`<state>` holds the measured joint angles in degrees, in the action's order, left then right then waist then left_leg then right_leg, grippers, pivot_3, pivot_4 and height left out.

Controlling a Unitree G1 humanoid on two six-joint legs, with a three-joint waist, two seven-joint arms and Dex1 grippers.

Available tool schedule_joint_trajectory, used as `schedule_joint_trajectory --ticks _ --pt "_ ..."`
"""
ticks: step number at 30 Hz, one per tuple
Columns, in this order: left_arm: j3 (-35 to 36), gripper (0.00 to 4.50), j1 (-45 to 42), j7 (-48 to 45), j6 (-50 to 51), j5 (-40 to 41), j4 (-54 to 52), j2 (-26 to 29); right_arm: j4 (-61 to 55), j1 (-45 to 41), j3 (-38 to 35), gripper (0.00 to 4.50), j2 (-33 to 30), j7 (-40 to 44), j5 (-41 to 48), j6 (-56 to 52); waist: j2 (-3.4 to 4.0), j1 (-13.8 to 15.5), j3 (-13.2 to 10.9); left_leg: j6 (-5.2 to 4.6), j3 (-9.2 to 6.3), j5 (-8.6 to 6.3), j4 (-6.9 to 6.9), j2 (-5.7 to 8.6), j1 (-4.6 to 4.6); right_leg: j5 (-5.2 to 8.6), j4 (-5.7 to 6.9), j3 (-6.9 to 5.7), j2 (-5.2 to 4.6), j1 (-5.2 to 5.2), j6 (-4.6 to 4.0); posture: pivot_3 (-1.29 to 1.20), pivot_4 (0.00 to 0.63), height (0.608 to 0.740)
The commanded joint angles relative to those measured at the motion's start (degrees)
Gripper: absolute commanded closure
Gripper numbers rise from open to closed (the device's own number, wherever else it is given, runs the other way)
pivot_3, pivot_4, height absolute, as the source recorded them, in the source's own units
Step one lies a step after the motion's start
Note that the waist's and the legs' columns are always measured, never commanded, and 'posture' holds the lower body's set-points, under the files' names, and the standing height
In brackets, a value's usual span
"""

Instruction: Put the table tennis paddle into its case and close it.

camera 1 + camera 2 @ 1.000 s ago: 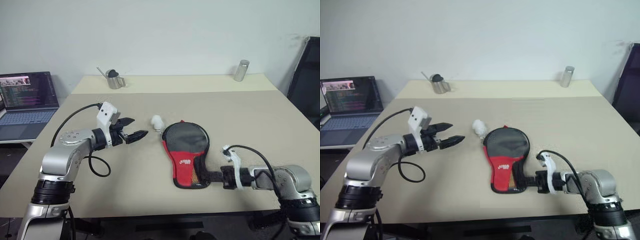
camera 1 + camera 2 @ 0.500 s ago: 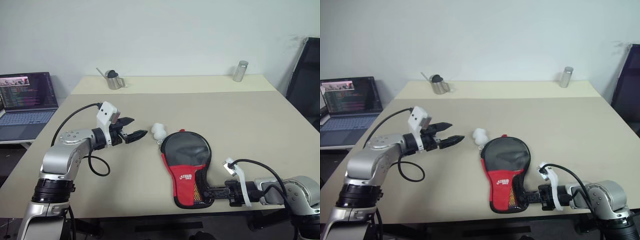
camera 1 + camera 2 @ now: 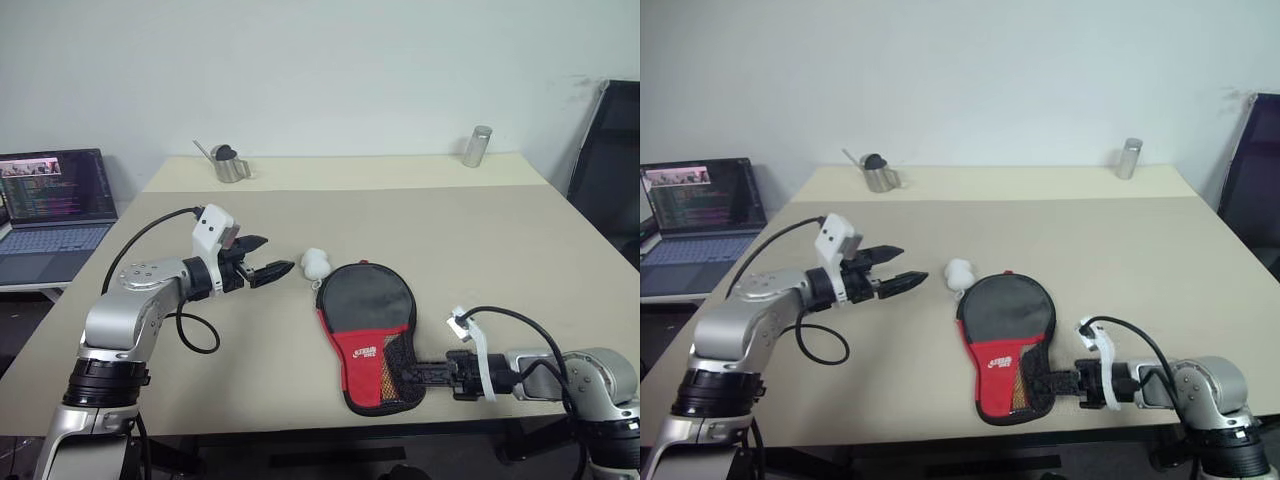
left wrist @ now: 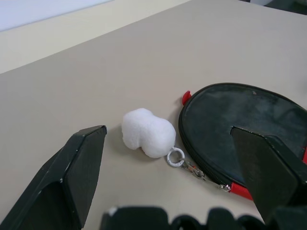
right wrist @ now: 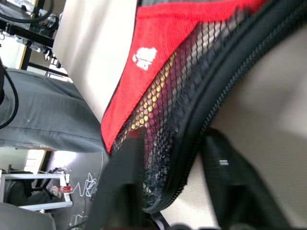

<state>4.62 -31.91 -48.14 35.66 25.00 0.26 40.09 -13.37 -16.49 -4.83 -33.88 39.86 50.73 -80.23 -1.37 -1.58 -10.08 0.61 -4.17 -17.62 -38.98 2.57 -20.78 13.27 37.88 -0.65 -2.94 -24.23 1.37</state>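
My right gripper sits at the case's narrow end (image 3: 384, 396), far from the pompom, so it should back off and steady the case's middle (image 3: 371, 327) for my left gripper's pull.
The case (image 3: 365, 300), black fabric with a red lower part and a mesh pocket, lies flat near the table's front edge. A white pompom (image 4: 147, 132) hangs from its zipper by a small ring. The paddle is hidden; only some yellow and dark red shows through the mesh (image 5: 158, 96). My right gripper (image 3: 405, 375) lies level at the case's narrow end. It is open, with the zipper rim (image 5: 211, 110) between its fingers. My left gripper (image 3: 278, 268) hovers open above the table, just left of the pompom and pointing at it.
A metal jug (image 3: 230, 163) and a metal cylinder (image 3: 474, 146) stand along the table's far edge. A laptop (image 3: 55, 205) sits on a lower desk to the left. A black chair (image 3: 610, 170) is at the right. The case's narrow end is close to the table's front edge (image 3: 300, 428).
The case and its pompom slid a little toward the front edge along with my right gripper. That gripper's fingers have since parted. My left arm stayed still.
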Motion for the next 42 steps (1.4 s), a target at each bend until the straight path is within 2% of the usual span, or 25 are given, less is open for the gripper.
schedule_joint_trajectory --ticks 1,4,5,8,11,14,16,19,21,24,29,35,40,42 --pt "1.46 0.0 -1.12 0.06 -1.31 -0.16 -0.85 0.57 -1.43 0.18 -0.13 1.36 -2.57 2.96 0.79 2.0 0.0 0.02 0.0 0.0 0.0 0.0 0.0 0.0 0.0 0.0 0.0 0.0 0.0 0.0 0.0 0.0 0.15 0.74" --pt "1.86 0.0 -1.1 0.42 -1.47 -0.29 -0.63 0.66 -2.19 1.54 1.01 0.25 -8.37 9.29 -0.7 6.95 0.0 0.07 0.0 0.0 -0.01 0.0 0.0 0.0 -0.01 0.0 -0.02 0.0 0.0 0.0 0.0 0.0 0.15 0.74" --pt "2.0 0.0 -1.11 0.57 -1.51 -0.34 -0.53 0.7 -2.21 1.85 1.44 0.02 -9.92 11.01 -1.21 8.59 -0.01 0.1 -0.01 0.0 -0.01 0.0 0.0 0.0 -0.02 0.0 -0.03 -0.01 0.0 0.0 0.0 0.0 0.15 0.74" --pt "3.12 0.0 -2.15 2.32 -2.13 -0.89 1.52 0.25 1.24 -0.37 -0.63 0.02 -14.05 16.9 -1.6 13.88 -0.03 0.0 -0.02 0.0 -0.01 0.0 0.0 0.0 0.0 0.01 -0.06 -0.02 0.0 0.04 0.01 0.0 0.15 0.74" --pt "3.9 0.0 -4.08 5.09 -1.96 -1.06 3.94 -0.94 2.63 -5.55 -0.67 0.02 -15.47 19.18 -4.66 20.98 -0.04 -0.09 -0.03 0.0 0.03 0.0 -0.01 -0.02 0.06 0.0 -0.04 -0.02 0.03 0.06 0.02 0.0 0.15 0.74" --pt "3.6 0.0 -6.41 8.06 -0.83 -1.64 6.54 -3.0 2.0 -14.09 0.89 0.02 -10.24 15.58 -6.07 25.11 -0.05 -0.2 -0.03 0.01 0.02 0.0 -0.01 -0.05 0.09 0.01 -0.02 -0.01 0.06 0.06 0.02 0.0 0.15 0.74" --pt "2.5 0.0 -8.23 10.03 -0.38 -2.56 9.02 -4.99 5.61 -19.23 3.08 0.02 -2.39 8.95 -9.91 28.77 -0.08 -0.23 -0.01 0.03 0.02 0.01 -0.01 -0.08 0.11 0.0 0.0 0.0 0.08 0.07 0.01 0.0 0.15 0.74" --pt "0.03 0.0 -10.95 12.18 0.48 -4.66 12.58 -7.93 13.65 -23.23 6.55 0.02 9.38 -2.78 -19.61 36.99 -0.15 -0.06 0.04 0.23 -0.05 0.12 0.0 -0.07 0.06 -0.01 0.04 -0.01 0.07 0.02 -0.01 0.0 0.15 0.74" --pt "-0.89 0.0 -13.5 14.28 1.65 -5.44 15.36 -10.89 17.37 -23.1 11.9 0.02 14.05 -6.03 -27.03 43.86 -0.16 0.29 0.04 0.32 -0.07 0.16 0.0 -0.02 -0.02 -0.02 0.05 0.01 0.01 -0.06 -0.03 0.0 0.15 0.74" --pt "-2.25 0.0 -15.6 15.84 1.65 -7.1 18.24 -13.87 21.63 -21.6 16.29 0.02 17.54 -7.49 -33.04 49.25 -0.16 0.75 0.05 0.34 -0.06 0.17 0.0 0.08 -0.32 -0.02 -0.01 0.01 -0.09 -0.35 -0.02 0.0 0.15 0.74" --pt "-3.09 0.0 -17.55 17.47 1.15 -8.92 22.7 -17.97 25.7 -18.35 18.59 0.02 19.95 -8.46 -37.37 50.78 -0.21 0.53 0.1 0.36 -0.02 0.18 -0.1 0.2 -1.06 -0.03 0.06 0.04 -0.19 -1.14 -0.01 0.0 0.15 0.74" --pt "-3.66 0.0 -18.37 20.04 3.41 -10.49 26.58 -21.36 26.36 -15.82 19.69 0.02 20.29 -8.01 -40.05 49.55 -0.23 -0.16 0.17 0.41 -0.01 0.22 -0.08 0.17 -0.81 -0.03 0.2 0.06 -0.15 -1.0 -0.01 0.0 0.15 0.74" --pt "-3.34 0.0 -19.25 24.53 2.95 -12.29 30.87 -24.52 26.54 -15.71 18.99 0.02 21.27 -8.28 -40.94 49.49 -0.23 -0.16 0.18 0.26 -0.06 0.13 0.04 0.11 0.03 -0.03 0.12 0.01 -0.09 -0.09 0.0 0.0 0.15 0.74" --pt "-3.83 0.0 -19.26 25.72 2.47 -13.15 31.73 -25.65 26.34 -15.52 18.81 0.02 21.48 -8.28 -41.13 49.31 -0.25 -0.12 0.19 0.24 -0.07 0.12 0.02 0.12 0.07 -0.03 0.12 0.01 -0.09 -0.03 0.0 0.0 0.15 0.74"
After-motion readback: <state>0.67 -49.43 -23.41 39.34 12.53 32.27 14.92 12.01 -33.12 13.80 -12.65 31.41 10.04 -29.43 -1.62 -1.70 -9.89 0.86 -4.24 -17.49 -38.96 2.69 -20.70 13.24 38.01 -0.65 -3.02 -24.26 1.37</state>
